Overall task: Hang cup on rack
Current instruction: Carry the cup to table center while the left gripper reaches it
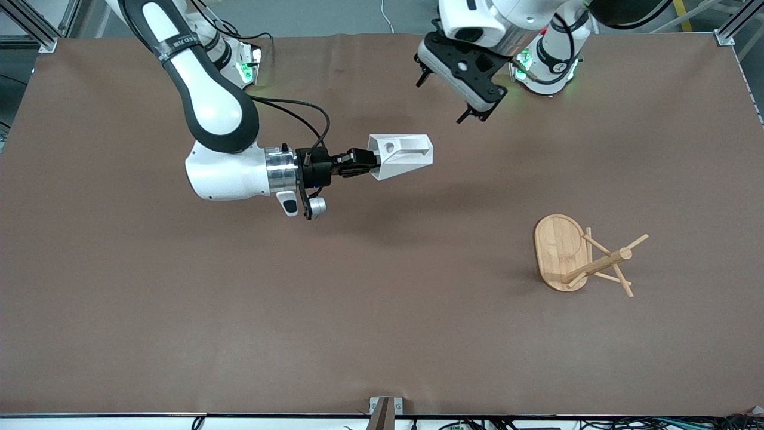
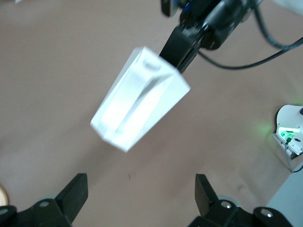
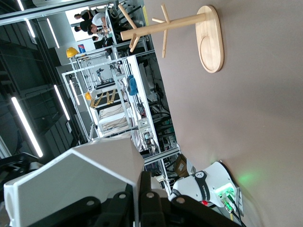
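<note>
The white faceted cup's loose end (image 1: pixel 425 151) faces my left gripper's open fingers. My left gripper should go on moving in until both fingers are on either side of the cup's sides (image 1: pixel 404 153) before it closes.
My right gripper (image 1: pixel 371 165) is shut on the white faceted cup (image 1: pixel 401 156) and holds it sideways in the air over the middle of the table. The cup's handle with its round hole faces up. The cup also shows in the left wrist view (image 2: pixel 139 98) and the right wrist view (image 3: pixel 75 182). The bamboo rack (image 1: pixel 582 254) stands on its oval base toward the left arm's end of the table, nearer the front camera; it also shows in the right wrist view (image 3: pixel 189 28). My left gripper (image 1: pixel 444 98) is open and empty, high near its base, moving in toward the cup.
The brown table cover (image 1: pixel 179 310) spreads all round the rack. The left arm's base (image 1: pixel 546 65) and the right arm's base (image 1: pixel 236 60) stand at the table's back edge. A metal bracket (image 1: pixel 385 409) sits at the front edge.
</note>
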Robot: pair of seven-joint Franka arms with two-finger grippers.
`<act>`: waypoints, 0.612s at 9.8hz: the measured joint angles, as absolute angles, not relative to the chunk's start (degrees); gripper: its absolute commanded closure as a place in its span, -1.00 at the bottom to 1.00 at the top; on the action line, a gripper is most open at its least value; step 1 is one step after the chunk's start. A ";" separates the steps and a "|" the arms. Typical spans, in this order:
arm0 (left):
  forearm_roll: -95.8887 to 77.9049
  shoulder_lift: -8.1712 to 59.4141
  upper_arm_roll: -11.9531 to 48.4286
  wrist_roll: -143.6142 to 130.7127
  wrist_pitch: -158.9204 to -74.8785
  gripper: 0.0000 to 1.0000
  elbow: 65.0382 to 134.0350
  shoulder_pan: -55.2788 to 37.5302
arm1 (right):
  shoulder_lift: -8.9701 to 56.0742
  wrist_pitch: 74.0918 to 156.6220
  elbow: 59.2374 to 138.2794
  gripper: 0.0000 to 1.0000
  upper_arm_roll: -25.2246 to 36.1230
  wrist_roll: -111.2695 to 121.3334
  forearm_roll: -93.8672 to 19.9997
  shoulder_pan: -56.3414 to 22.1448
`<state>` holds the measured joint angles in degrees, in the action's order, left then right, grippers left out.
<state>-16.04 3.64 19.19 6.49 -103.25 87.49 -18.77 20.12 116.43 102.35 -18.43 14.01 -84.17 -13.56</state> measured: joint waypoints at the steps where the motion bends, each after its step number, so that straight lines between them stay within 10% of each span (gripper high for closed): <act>1: -16.09 4.79 19.19 11.12 -105.80 -1.00 87.49 -18.70 | 20.11 116.68 102.35 0.99 -18.45 14.01 -84.21 -13.70; 6: -16.17 10.28 19.21 25.23 -109.39 -1.00 87.45 -18.69 | 20.12 117.54 102.40 0.99 -19.12 14.01 -84.25 -13.80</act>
